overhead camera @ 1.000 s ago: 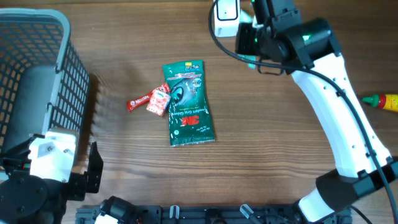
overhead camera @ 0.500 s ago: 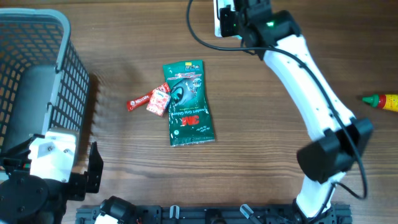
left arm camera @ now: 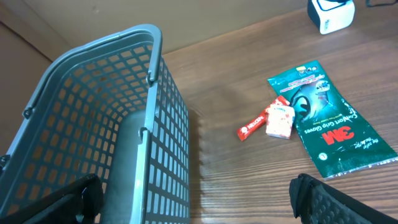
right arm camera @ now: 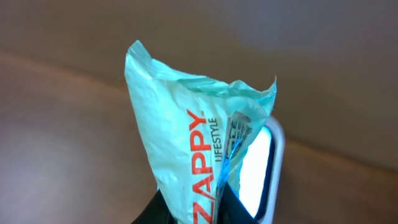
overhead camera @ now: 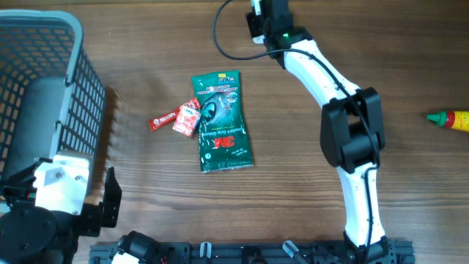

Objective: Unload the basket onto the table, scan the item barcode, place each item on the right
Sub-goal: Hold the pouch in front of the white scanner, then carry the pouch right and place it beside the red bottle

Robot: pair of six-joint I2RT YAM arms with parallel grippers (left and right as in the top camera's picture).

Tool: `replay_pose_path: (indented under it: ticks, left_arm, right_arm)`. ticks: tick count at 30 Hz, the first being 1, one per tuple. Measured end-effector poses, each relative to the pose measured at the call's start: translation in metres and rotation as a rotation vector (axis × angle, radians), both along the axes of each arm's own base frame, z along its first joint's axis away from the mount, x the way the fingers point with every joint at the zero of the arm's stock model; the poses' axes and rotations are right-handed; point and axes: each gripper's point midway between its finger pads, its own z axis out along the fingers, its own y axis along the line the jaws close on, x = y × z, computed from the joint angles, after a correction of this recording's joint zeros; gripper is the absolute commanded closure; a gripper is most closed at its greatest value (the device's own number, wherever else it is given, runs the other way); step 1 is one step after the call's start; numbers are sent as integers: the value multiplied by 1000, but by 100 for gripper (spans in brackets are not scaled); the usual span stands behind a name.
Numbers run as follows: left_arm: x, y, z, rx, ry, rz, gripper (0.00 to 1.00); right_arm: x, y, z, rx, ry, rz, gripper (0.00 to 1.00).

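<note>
The teal packet's body (right arm camera: 198,127) is free above my right gripper at the white scanner, so I should move it across next until I let go of it beside the bottle.
In the right wrist view a pale teal plastic packet (right arm camera: 193,124) printed "ZAPPY LIFESTYLE" stands up between the fingers of my right gripper (right arm camera: 196,208), which is shut on its lower end. Just behind it is the white scanner (right arm camera: 258,168) with its bright face. I cannot make out a barcode on the packet. From overhead, the right gripper (overhead camera: 267,11) reaches to the table's far edge beside the scanner (overhead camera: 254,23), and the packet is hidden there. My left gripper (left arm camera: 196,199) hangs open and holds nothing at the near left, next to the basket.
A grey mesh basket (overhead camera: 44,88) fills the left side. Mid-table lie a green 3M glove pack (overhead camera: 221,121), a small red-and-white packet (overhead camera: 187,117) and a red stick packet (overhead camera: 165,122). A red and yellow bottle (overhead camera: 448,119) lies at the right edge.
The right arm has swung left and stretched toward the far edge, carrying its gripper up to the scanner. The left arm and the items on the table have not moved.
</note>
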Motion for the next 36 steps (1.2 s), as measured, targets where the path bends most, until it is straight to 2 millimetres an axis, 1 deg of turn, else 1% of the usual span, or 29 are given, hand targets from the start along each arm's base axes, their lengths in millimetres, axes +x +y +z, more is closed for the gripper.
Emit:
replay_pose_path:
  ticks: [3, 5, 7, 11, 15, 24, 27, 31, 32, 34, 36]
  left_arm:
    - [0, 0, 0, 0, 0, 0, 0]
    - [0, 0, 0, 0, 0, 0, 0]
    - [0, 0, 0, 0, 1, 0, 0]
    - [0, 0, 0, 0, 0, 0, 0]
    - [0, 0, 0, 0, 0, 0, 0]
    - [0, 0, 0, 0, 0, 0, 0]
    - [0, 0, 0, 0, 0, 0, 0]
    - [0, 0, 0, 0, 0, 0, 0]
    - [0, 0, 0, 0, 0, 0, 0]
    - [0, 0, 0, 0, 0, 0, 0]
    - [0, 0, 0, 0, 0, 0, 0]
  right_arm:
    - [22, -10, 11, 18, -122, -4, 96]
    - [31, -14, 14, 22, -171, -2, 96]
    - [35, -16, 12, 20, -195, 2, 96]
    - [36, -10, 4, 21, -196, 29, 96]
    - [36, -4, 4, 25, -202, 49, 96]
    - [36, -5, 4, 35, -201, 43, 96]
    - [37, -14, 2, 38, -194, -21, 96]
    - [31, -30, -11, 19, -116, -97, 96]
    - [27, -40, -12, 7, -80, -132, 96]
    - [23, -53, -4, 0, -66, -182, 96]
    - [15, -78, 11, -22, -43, -268, 96]
